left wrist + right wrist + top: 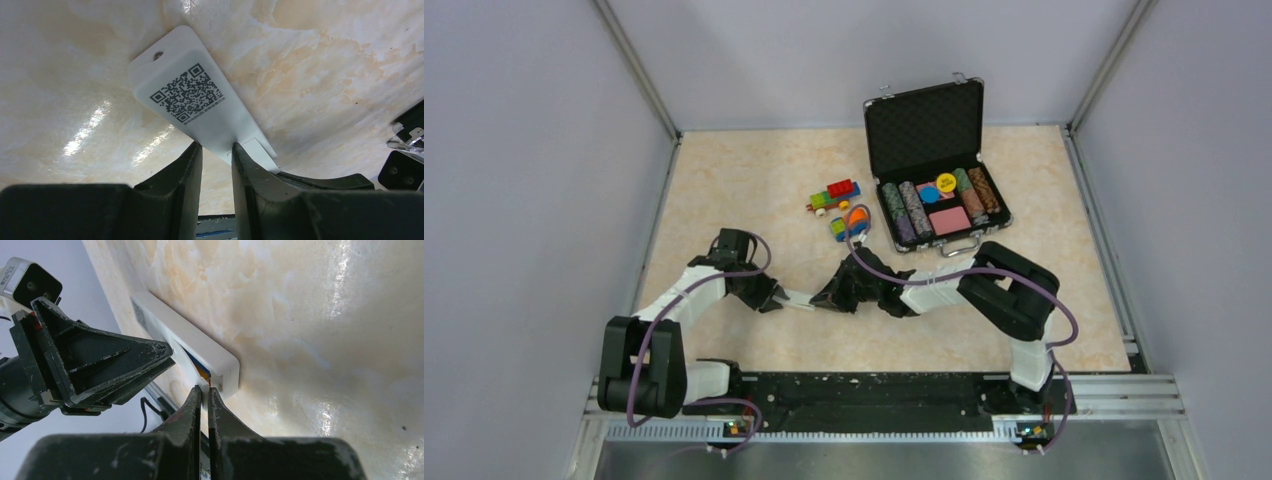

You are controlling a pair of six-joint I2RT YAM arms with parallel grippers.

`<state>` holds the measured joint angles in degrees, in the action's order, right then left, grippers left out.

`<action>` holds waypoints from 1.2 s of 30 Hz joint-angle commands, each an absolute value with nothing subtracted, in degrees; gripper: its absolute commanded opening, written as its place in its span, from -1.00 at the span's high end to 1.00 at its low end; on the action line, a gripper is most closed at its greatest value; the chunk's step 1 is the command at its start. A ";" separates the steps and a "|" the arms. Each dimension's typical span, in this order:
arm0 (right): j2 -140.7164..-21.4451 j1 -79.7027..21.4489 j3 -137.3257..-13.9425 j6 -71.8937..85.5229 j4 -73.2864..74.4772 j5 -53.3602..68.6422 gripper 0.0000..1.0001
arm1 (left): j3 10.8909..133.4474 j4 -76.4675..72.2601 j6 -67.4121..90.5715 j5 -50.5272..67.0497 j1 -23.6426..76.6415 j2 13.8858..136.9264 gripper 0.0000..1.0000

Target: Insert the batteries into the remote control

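Next, my right gripper opens and presses the cover flush at the remote control's end [228,382], because the cover [189,365] is slanting away from the remote control over the batteries.
The remote control [190,95] is a slim white bar, lying on the table with its QR-code back towards the left wrist camera. My left gripper's [216,146] tips press on its back. In the top view the remote [799,299] bridges both grippers at the table's middle front. Blue and orange batteries [202,371] show in its compartment, under a thin white cover [192,360] that stands slightly off. My right gripper [205,388] is shut, its tips at that cover's end by the remote's [220,362] end. Whether it pinches the cover, I cannot tell.
An open black case [924,120] with poker chips stands at the back right. Colourful toy vehicles [834,195] lie left of it, one [852,220] close behind the right wrist. The arms' mounting rail [874,390] runs along the near edge.
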<state>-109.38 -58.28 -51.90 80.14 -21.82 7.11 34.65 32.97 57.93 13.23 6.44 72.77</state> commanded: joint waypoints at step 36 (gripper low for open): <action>-113.12 -59.32 -60.63 74.46 4.45 2.70 0.48 | 32.61 31.36 57.04 10.32 6.50 75.30 0.35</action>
<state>-110.26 -58.50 -60.47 76.49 -2.94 5.37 34.06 31.62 57.93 15.38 6.44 73.47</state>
